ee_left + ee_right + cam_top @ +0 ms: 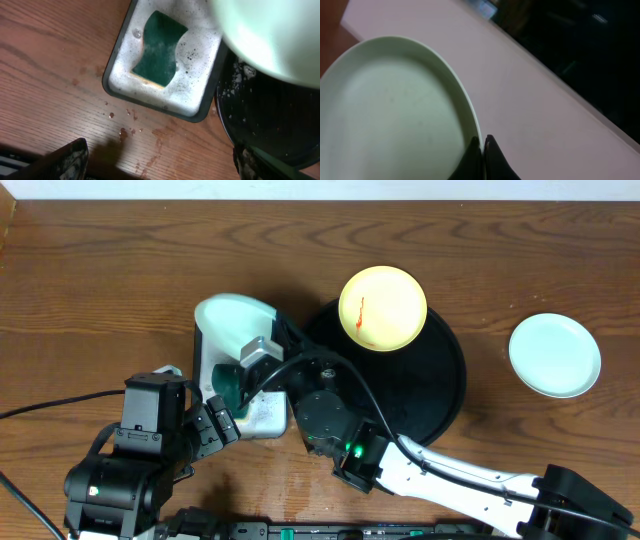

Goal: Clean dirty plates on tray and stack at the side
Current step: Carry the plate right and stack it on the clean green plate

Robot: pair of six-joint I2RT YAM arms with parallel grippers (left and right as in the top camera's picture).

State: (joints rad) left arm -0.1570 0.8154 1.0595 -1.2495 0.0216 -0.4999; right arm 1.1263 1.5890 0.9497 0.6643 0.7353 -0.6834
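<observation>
The held plate's inside [395,112] is clean and the second mint-blue plate [555,355] lies free. My right gripper should keep carrying until it can let the held plate go there.
My right gripper [262,352] is shut on the rim of a pale mint-blue plate [232,323] and holds it tilted above the small rectangular tray. In the right wrist view my fingers [481,142] pinch the rim of this plate [395,110], whose inside looks clean. It also shows in the left wrist view [270,35]. A pale yellow plate [383,308] with a red smear lies on the far side of the round black tray [430,390]. A second mint-blue plate [555,355] lies on the table at the right. My left gripper [157,165] is open and empty above the table.
The rectangular dark-rimmed tray [165,107] holds white foam and a green sponge [159,50]; it stands just left of the black tray [280,125]. Water drops and wet streaks mark the wood in front of it. My right arm lies across the black tray's near side.
</observation>
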